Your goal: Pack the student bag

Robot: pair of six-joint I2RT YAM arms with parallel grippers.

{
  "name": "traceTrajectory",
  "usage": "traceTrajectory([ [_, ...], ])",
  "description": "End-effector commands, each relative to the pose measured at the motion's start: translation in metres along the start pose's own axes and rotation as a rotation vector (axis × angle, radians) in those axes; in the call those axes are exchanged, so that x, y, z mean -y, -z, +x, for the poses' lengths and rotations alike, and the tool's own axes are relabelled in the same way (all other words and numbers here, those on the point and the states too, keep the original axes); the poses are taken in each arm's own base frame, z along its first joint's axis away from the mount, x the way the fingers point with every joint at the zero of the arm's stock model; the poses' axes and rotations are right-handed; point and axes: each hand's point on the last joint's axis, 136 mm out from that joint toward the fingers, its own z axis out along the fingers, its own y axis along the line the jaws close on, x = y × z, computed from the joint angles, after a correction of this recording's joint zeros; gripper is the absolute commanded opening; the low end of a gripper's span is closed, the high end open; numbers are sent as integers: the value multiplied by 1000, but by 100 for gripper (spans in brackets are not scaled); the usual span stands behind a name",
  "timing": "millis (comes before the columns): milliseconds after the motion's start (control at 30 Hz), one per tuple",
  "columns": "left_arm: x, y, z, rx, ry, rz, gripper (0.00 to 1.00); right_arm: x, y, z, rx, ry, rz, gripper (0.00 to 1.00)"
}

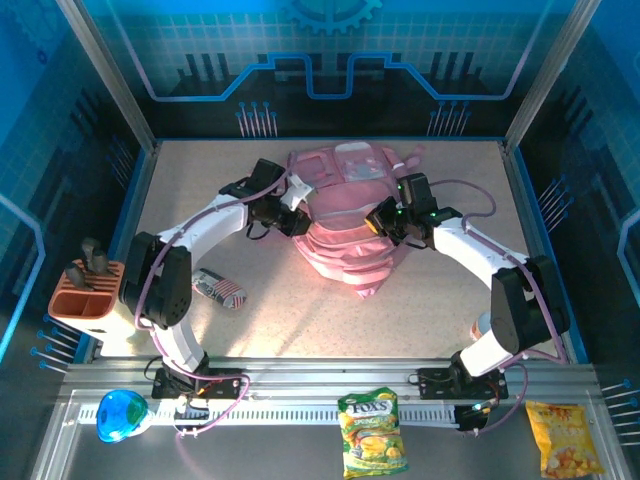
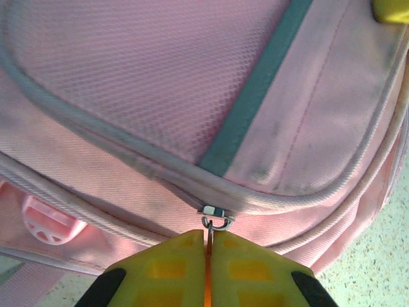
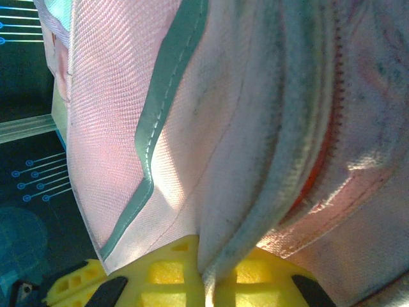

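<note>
The robot's left gripper should fetch the striped packet (image 1: 220,289) and hand it to the right gripper above the bag (image 1: 345,207), because the packet lies far from the right gripper.
The pink student bag (image 1: 350,225) lies at the middle back of the table, pale top panel to the far side. My left gripper (image 1: 293,222) is at the bag's left edge. In the left wrist view its yellow fingers (image 2: 172,268) are shut on a thin metal zipper pull (image 2: 210,240) hanging from the slider (image 2: 215,212) under a piped pocket seam. My right gripper (image 1: 382,222) is at the bag's right side. In the right wrist view its yellow fingers (image 3: 169,268) pinch a fold of the bag's fabric with grey piping (image 3: 281,160).
A small striped packet (image 1: 220,291) lies left of the bag. An orange holder (image 1: 85,290) stands at the left edge. On the near ledge lie a blue object (image 1: 120,415), a green Fox's bag (image 1: 372,432) and a yellow snack bag (image 1: 565,438).
</note>
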Motion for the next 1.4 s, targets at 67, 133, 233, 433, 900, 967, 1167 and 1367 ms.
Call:
traceTrajectory([
  [67,-16,7,-20,70,80,-20,12,4,10,-10,60,57,27,2],
  [133,-27,7,-26,82,122,-76,16,2,10,-8,59,74,22,2],
  [233,-39,12,-32,110,175,-151,23,-6,12,-5,53,122,-1,6],
  [433,-48,41,-22,131,292,-283,39,-15,26,-4,66,216,-12,48],
  [900,-86,118,151,53,928,-761,88,-28,59,-13,153,493,99,81],
  [967,-91,127,168,62,987,-816,92,-32,58,-11,153,510,84,85],
  [1167,-105,152,205,88,1141,-955,99,-35,53,-8,158,545,94,98],
  [1367,-115,141,234,60,1329,-945,99,-39,49,-3,150,574,112,100],
])
